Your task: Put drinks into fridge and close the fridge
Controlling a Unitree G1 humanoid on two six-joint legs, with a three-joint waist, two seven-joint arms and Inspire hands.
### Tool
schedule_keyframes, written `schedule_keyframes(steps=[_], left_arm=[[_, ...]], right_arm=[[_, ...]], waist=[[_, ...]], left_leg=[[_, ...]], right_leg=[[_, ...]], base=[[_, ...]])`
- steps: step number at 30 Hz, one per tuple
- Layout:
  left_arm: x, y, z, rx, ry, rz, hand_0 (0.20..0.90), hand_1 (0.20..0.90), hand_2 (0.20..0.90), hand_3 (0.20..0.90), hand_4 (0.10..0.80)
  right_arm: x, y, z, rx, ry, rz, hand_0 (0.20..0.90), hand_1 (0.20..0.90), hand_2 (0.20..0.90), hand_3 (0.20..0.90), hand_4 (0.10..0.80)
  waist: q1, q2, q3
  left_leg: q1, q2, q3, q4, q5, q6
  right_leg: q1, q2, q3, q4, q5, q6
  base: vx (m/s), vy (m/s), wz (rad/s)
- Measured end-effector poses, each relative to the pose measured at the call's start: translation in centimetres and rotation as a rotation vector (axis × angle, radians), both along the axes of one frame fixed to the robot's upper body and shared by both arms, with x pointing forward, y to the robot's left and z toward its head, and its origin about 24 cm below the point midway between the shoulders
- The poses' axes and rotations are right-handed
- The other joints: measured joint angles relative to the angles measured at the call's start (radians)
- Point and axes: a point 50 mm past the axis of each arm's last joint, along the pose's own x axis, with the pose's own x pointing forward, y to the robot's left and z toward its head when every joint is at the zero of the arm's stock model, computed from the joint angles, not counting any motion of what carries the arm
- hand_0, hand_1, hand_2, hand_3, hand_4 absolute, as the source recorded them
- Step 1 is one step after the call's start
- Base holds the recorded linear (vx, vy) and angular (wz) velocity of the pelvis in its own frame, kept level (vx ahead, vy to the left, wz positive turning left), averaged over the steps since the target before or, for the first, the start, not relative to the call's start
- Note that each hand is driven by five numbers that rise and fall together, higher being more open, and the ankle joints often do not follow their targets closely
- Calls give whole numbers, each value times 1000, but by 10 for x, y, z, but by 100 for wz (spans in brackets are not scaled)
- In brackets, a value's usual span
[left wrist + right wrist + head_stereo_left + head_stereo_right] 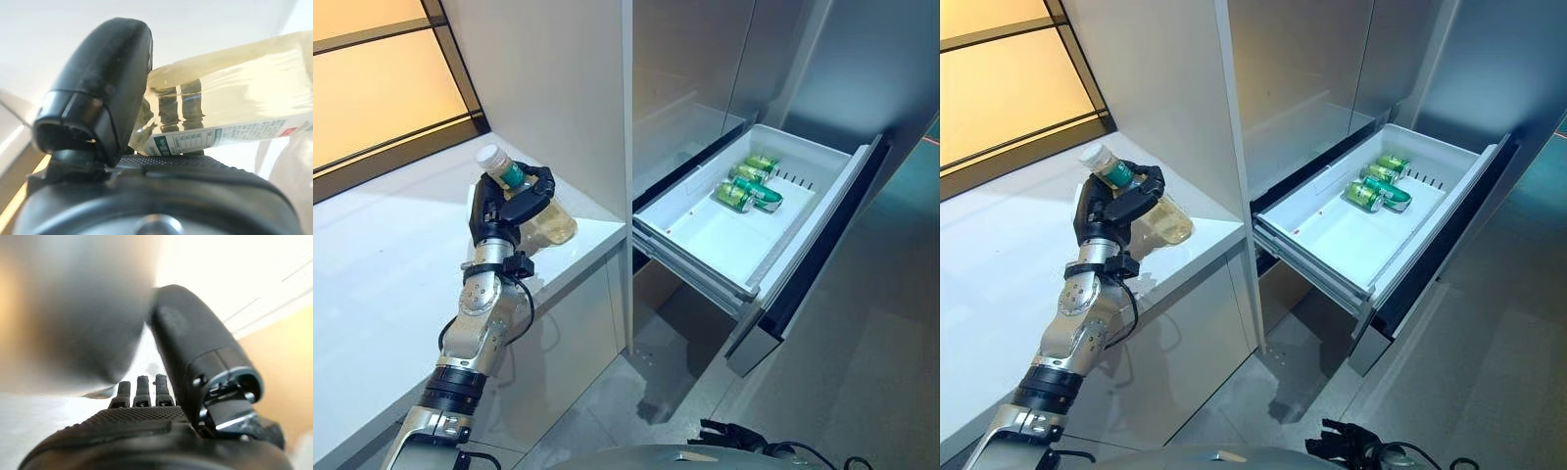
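My gripper will lay the bottle down in the drawer, and the pale yellow drink (552,228) should stay inside because the white cap (491,157) is closed over the bottle's neck.
My left hand (504,211) is shut on a clear bottle (548,223) of pale yellow drink with a white cap and a green label. The bottle is tilted, cap up and towards the back, over the white counter (382,264) near its front corner. In the left wrist view the thumb (102,83) presses on the bottle (234,98). The fridge drawer (705,276) is pulled out at the right, with green cans (746,186) lying at its far end. My right hand (729,432) hangs low, open and empty; it also shows in its wrist view (132,431).
A tall white panel (558,88) stands between the counter and the fridge. The drawer's dark front (822,245) juts out over the grey floor (862,392). The near part of the drawer's white floor (720,240) is bare.
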Motion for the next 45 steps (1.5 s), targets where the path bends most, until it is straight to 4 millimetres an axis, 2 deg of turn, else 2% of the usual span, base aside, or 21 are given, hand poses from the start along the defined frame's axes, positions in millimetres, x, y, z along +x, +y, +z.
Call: schedule_keyframes(steps=[3,6,9,11,13,16,21,24,33,45], left_arm=[[-6,-7,5,-34,-54,-76,300,300,300,200,100],[-11,-21,15,-18,-139,-190,300,300,300,200,100],[-16,-32,27,5,-233,-292,300,300,300,200,100],[-20,-38,34,26,-294,-354,300,300,300,200,100],[-24,-44,39,47,-340,-413,335,335,335,241,141],[-28,-52,42,94,-379,-502,300,300,300,200,100],[-31,-63,38,169,-375,-626,300,300,300,200,100],[-32,-70,34,188,-357,-674,300,300,300,200,100],[-31,-73,29,203,-299,-708,300,300,300,200,100],[-30,-80,29,283,-281,-726,300,300,300,200,100]], right_arm=[[29,25,26,88,-194,74,900,900,900,900,800],[62,51,63,229,-402,87,900,900,900,900,800],[91,64,101,342,-578,144,900,900,900,900,800],[105,67,127,384,-685,208,900,900,900,900,800],[115,67,150,414,-764,267,900,900,900,900,800],[125,63,181,429,-864,354,900,900,900,900,800],[136,62,217,453,-984,463,900,900,900,900,800],[138,63,227,489,-993,498,900,900,900,900,800],[136,60,222,509,-908,502,900,900,900,900,800],[136,55,219,472,-877,493,900,900,900,900,800]], waist=[[-9,-10,14],[-10,-15,23],[-9,-18,28],[-8,-18,28],[-7,-17,28],[-5,-17,29],[-6,-9,34],[-5,-8,34],[-3,-7,34],[1,-5,36]], left_leg=[[-1,0,0,2,0,0],[-3,-2,-1,2,0,0],[-5,-2,-1,2,0,0],[-11,-2,0,2,0,0],[-12,-2,0,2,0,0],[-13,-2,0,2,0,0],[-15,-2,0,2,0,0],[-16,-2,0,2,0,0],[-19,-3,-1,2,0,0],[-21,-3,-2,2,1,-1]], right_leg=[[-1,0,0,0,0,0],[-2,-1,0,0,0,0],[-3,-1,-1,0,0,0],[-9,-1,-1,1,0,0],[-10,-1,0,1,0,0],[-11,-1,1,1,0,0],[-14,0,3,1,0,0],[-14,0,2,1,0,0],[-15,3,0,-1,0,0],[-15,4,-3,-1,0,0]], base=[[0,0,0],[0,0,0],[0,0,0],[0,0,0],[0,0,0],[0,0,0],[0,0,0],[0,0,0],[0,0,0],[0,0,0]])
